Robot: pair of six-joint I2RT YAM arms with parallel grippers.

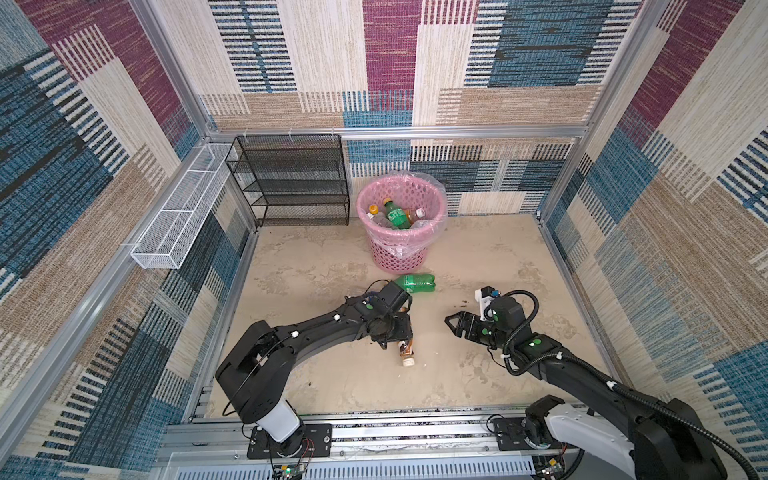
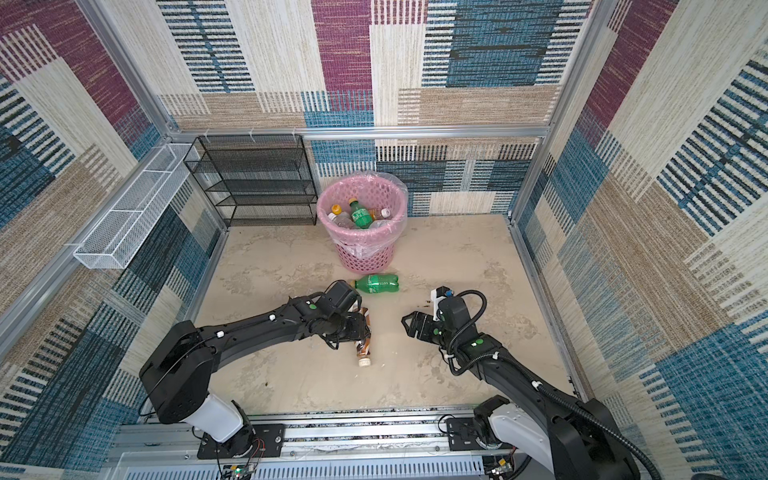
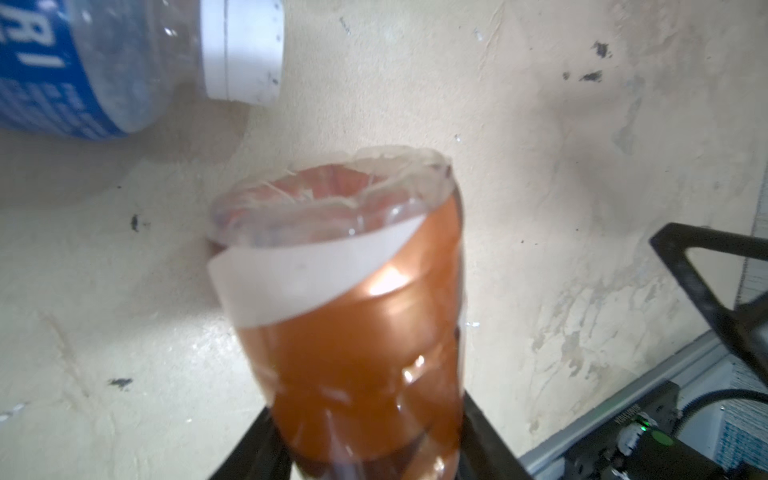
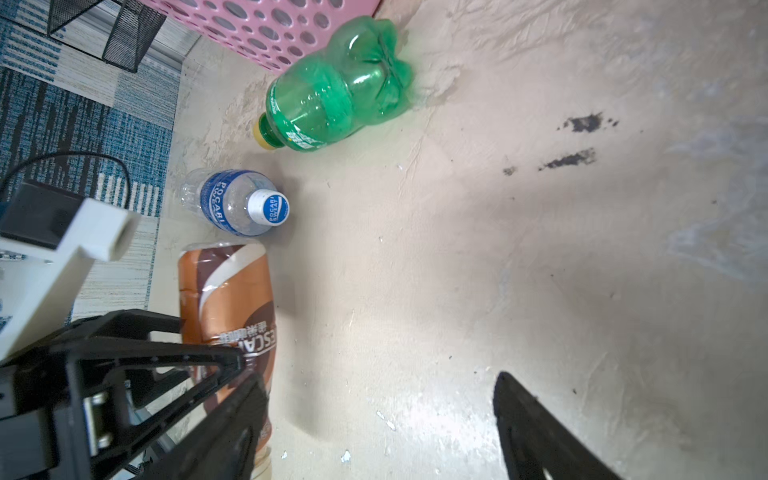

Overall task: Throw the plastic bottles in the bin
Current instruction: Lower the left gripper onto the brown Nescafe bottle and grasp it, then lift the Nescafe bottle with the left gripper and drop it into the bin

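Next, my right gripper swings the bottle's base (image 1: 432, 282) toward the front edge before it lifts the bottle, because the green bottle (image 1: 417, 282) is lying crosswise in front of the pink bin.
My left gripper (image 1: 395, 334) (image 3: 370, 440) is shut on a brown coffee bottle (image 1: 405, 352) (image 2: 363, 348) (image 3: 353, 316) (image 4: 228, 299), whose white cap points toward the front edge, low over the floor. A clear bottle with a blue label (image 3: 79, 66) (image 4: 232, 201) lies just beyond it, hidden under the left arm in both top views. A green bottle (image 1: 415, 282) (image 2: 379, 283) (image 4: 332, 95) lies in front of the pink bin (image 1: 401, 249) (image 2: 365, 255), which holds several bottles (image 1: 397, 214). My right gripper (image 1: 453, 322) (image 2: 409, 323) (image 4: 376, 380) stands open and empty to the right.
A black mesh rack (image 1: 291, 178) stands at the back left beside the bin. A long white wire tray (image 1: 183, 212) hangs on the left wall. Patterned walls with metal rails enclose the beige floor (image 1: 478, 257) on three sides.
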